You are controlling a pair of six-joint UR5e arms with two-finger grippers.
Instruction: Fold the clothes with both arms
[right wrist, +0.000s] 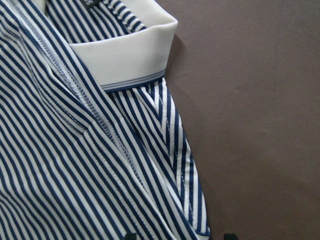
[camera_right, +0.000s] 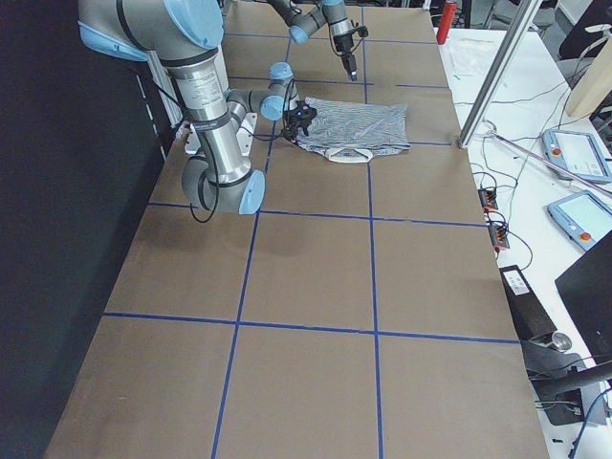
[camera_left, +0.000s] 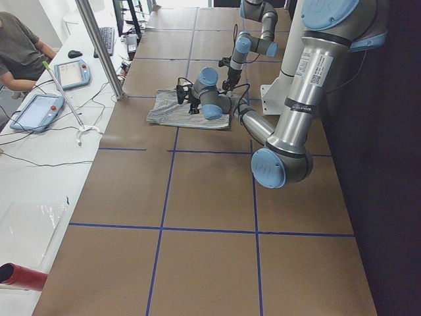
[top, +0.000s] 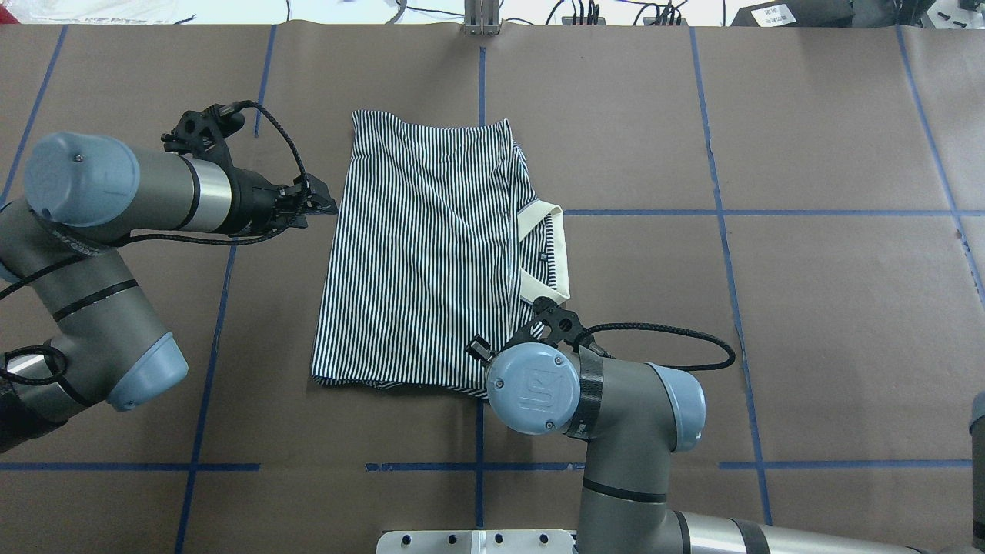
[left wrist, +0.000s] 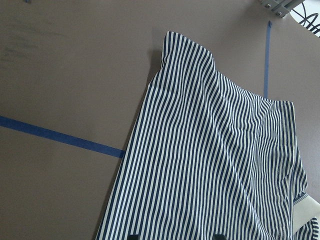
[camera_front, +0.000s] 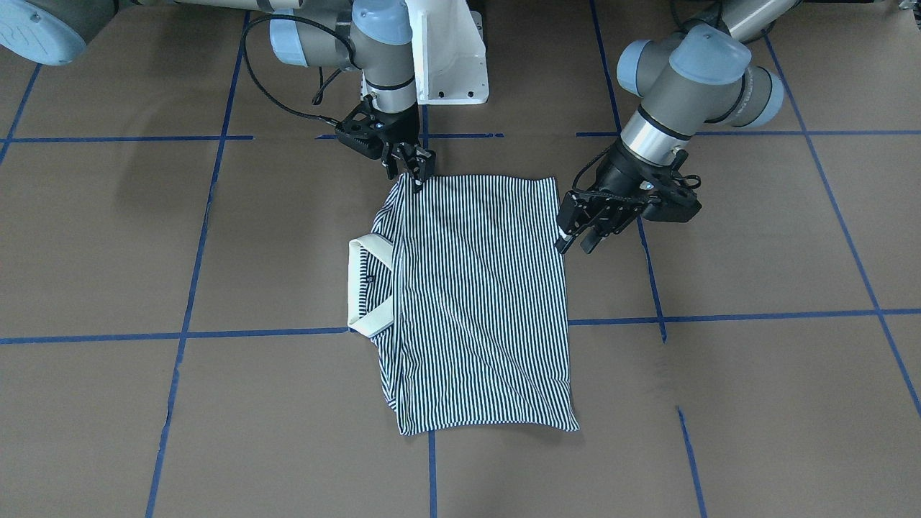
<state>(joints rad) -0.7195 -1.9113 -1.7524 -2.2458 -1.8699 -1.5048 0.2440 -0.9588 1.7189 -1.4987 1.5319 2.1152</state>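
Observation:
The cream collar (camera_front: 355,280) sticks out past the shirt's edge (camera_front: 394,285). The collar will fold over on itself and still stick out when I fold the shirt's near corner across.
The striped polo shirt (camera_front: 475,302) lies folded flat on the brown table, its cream collar (camera_front: 370,288) on the view's left in the front view. It also shows in the overhead view (top: 423,246). My left gripper (camera_front: 575,244) is open and empty, just off the shirt's hem-side edge; it also shows overhead (top: 327,205). In the left wrist view the shirt (left wrist: 215,165) lies ahead of it. My right gripper (camera_front: 412,171) is open, with its tips at the shirt's near corner beside the collar (right wrist: 125,60). Overhead, the right wrist hides it.
The white pedestal base (camera_front: 450,65) stands behind the shirt. Blue tape lines (camera_front: 719,316) cross the brown table cover. A metal post (camera_left: 99,46), tablets (camera_left: 36,108) and a seated person (camera_left: 20,52) are on the side bench past the table's far edge.

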